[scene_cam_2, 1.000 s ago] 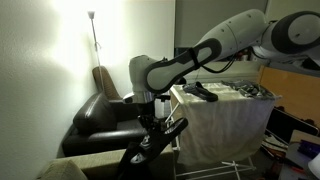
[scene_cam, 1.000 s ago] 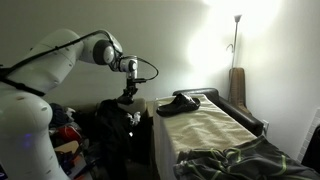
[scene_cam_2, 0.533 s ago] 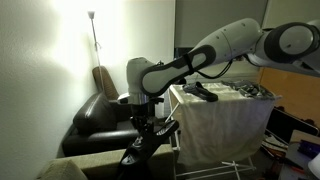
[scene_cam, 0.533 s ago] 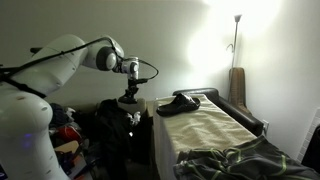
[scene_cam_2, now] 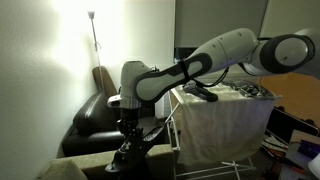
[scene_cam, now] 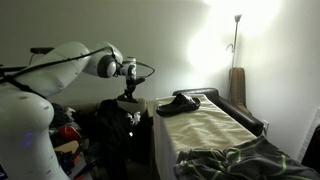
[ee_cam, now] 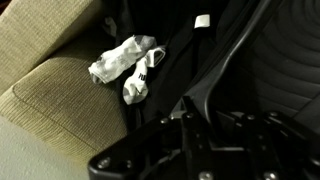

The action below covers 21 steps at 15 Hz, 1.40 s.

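The black sandal is hanging free over the dark pile. My gripper should keep going toward the tan cushion and let go beside the white cloth.
My gripper comes in from the bottom of the wrist view, its dark fingers shut on a black sandal, with the sandal held between them. It hangs over a dark pile. Just beyond it a crumpled white cloth lies at the edge of a tan cushion. In both exterior views the gripper points down beside a cloth-draped drying rack, low over a dark pile.
A black object lies on top of the rack. A black leather seat and a lit floor lamp stand by the wall. Clutter sits near the robot's base.
The arm has swung and lowered, carrying the gripper down and away from the rack toward the dark pile. The jaws stayed shut.
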### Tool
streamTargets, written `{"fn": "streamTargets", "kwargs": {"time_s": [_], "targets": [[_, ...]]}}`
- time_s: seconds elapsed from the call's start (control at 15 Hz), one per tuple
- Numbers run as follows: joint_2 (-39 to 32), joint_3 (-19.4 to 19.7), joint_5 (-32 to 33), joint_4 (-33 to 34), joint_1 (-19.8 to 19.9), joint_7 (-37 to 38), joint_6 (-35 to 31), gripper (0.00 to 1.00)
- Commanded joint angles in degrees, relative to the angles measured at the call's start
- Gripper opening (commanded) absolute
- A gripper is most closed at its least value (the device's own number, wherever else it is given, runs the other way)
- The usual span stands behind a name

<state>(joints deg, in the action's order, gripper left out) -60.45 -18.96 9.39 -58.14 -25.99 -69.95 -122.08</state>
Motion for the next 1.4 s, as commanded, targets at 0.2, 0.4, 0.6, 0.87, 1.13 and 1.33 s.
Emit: {"fn": "streamTargets", "kwargs": {"time_s": [0.2, 0.4, 0.6, 0.87, 1.13, 1.33], "targets": [[-3.71, -2.11, 0.65, 5.5, -1.6, -8.45, -7.28, 0.03], [-4.96, -2.59, 0.65, 7.37, -2.26, -12.08, -9.42, 0.03], [-5.84, -2.97, 0.24, 8.57, -2.62, -14.06, -10.62, 0.02], [-5.46, -2.35, 0.0, 7.87, -2.74, -11.93, -9.34, 0.08], [-5.5, -2.37, 0.0, 7.92, -2.74, -11.93, -9.35, 0.08], [-5.51, -2.37, 0.0, 7.92, -2.74, -11.93, -9.36, 0.08]]}}
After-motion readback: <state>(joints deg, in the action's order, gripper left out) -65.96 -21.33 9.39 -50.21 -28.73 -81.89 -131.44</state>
